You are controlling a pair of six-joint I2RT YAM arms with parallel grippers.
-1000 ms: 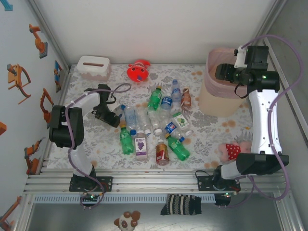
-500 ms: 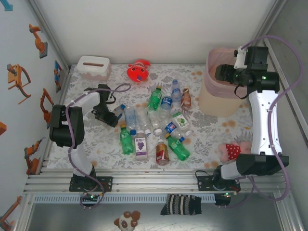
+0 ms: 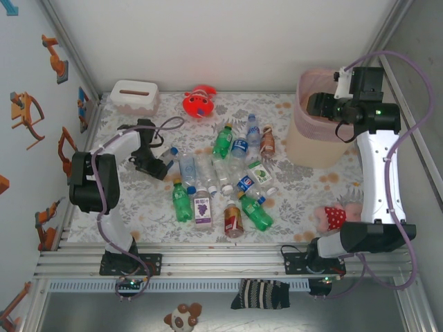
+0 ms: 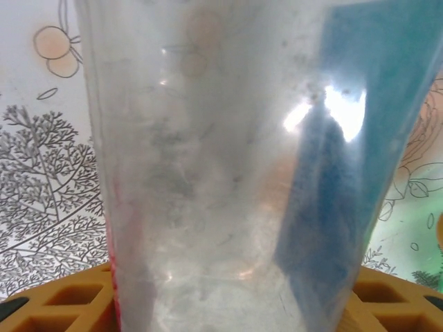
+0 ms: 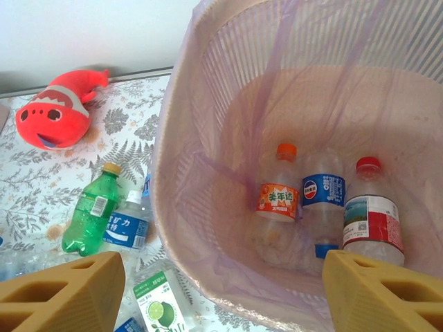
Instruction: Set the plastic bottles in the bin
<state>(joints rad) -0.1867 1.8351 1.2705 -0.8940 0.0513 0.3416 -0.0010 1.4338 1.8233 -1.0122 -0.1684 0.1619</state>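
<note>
The clear bottle's blue cap is sticking out of my left gripper, so my open right gripper should keep moving toward that bottle and close below its cap.
Several plastic bottles [image 3: 228,180] lie in a cluster mid-table, clear, green and brown. At the cluster's left end is a clear bottle with a blue label [image 3: 183,164]; in the left wrist view this clear bottle [image 4: 228,173] lies between my yellow fingers [image 4: 62,304], touching both. My left gripper [image 3: 165,166] is shut on it. The pale pink bin [image 3: 311,149] stands at the far right. My right gripper [image 3: 320,105] hovers open and empty over it. Inside the bin [image 5: 173,173] lie three bottles: orange-capped [image 5: 278,200], blue-labelled [image 5: 324,200] and red-capped [image 5: 370,221].
A red plush toy [image 3: 199,102] and a white tissue box [image 3: 133,96] sit at the back. Another red and white plush [image 3: 336,216] lies near the right arm's base. Side walls close in the table on the left and right.
My left gripper's jaws have closed in on the clear bottle, and the arm has shifted slightly. The right arm has stayed over the bin.
</note>
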